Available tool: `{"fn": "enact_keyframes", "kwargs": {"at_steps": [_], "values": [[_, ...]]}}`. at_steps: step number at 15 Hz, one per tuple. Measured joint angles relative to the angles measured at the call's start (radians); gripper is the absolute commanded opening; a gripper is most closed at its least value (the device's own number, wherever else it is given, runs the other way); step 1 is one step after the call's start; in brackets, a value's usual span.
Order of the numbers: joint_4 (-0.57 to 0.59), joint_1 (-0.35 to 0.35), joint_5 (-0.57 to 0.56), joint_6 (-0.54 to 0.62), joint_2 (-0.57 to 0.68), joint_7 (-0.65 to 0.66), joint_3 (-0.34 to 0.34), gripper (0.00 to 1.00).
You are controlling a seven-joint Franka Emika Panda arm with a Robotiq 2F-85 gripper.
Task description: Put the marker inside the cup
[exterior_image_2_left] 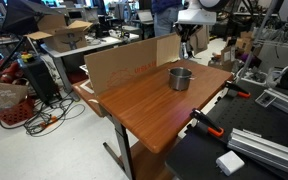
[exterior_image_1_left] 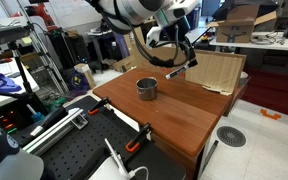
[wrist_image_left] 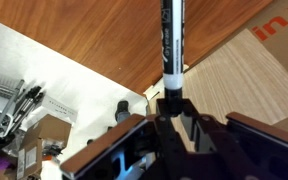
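Observation:
The marker's free tip [exterior_image_1_left: 169, 76] points down at a slant toward the cup's opening [exterior_image_1_left: 146, 83], so the robot's gripper should go on carrying the marker there until the marker's tip is inside, and then let go.
The marker [wrist_image_left: 172, 40] is a slim black stick with a white band near my jaws. It sticks straight out from my gripper [wrist_image_left: 172, 100], which is shut on its end. In an exterior view the gripper [exterior_image_1_left: 187, 58] hangs above the wooden table, with the marker [exterior_image_1_left: 175, 71] slanting down from it, to the right of and a little beyond the cup [exterior_image_1_left: 146, 88]. The cup is a small grey metal mug standing upright on the table. It also shows in an exterior view [exterior_image_2_left: 180, 77], with the gripper [exterior_image_2_left: 187, 40] above and behind it. The cup is out of the wrist view.
A flat cardboard sheet [exterior_image_1_left: 220, 70] leans at the table's far edge and also shows in an exterior view [exterior_image_2_left: 124, 60] and the wrist view [wrist_image_left: 239, 80]. Orange-handled clamps [exterior_image_1_left: 136, 143] [exterior_image_2_left: 210, 125] sit on the black board beside the table. Lab clutter surrounds the table.

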Motion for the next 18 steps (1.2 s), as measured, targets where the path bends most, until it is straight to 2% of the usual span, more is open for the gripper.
{"fn": "enact_keyframes", "kwargs": {"at_steps": [5,9,13,18], "values": [[-0.039,0.206,-0.131,0.000,0.000,0.123,-0.133,0.05],[-0.083,0.328,-0.210,0.000,0.000,0.183,-0.218,0.05],[-0.113,0.405,-0.238,0.000,0.000,0.217,-0.257,0.05],[-0.126,0.454,-0.238,0.001,0.011,0.244,-0.267,0.05]]}}
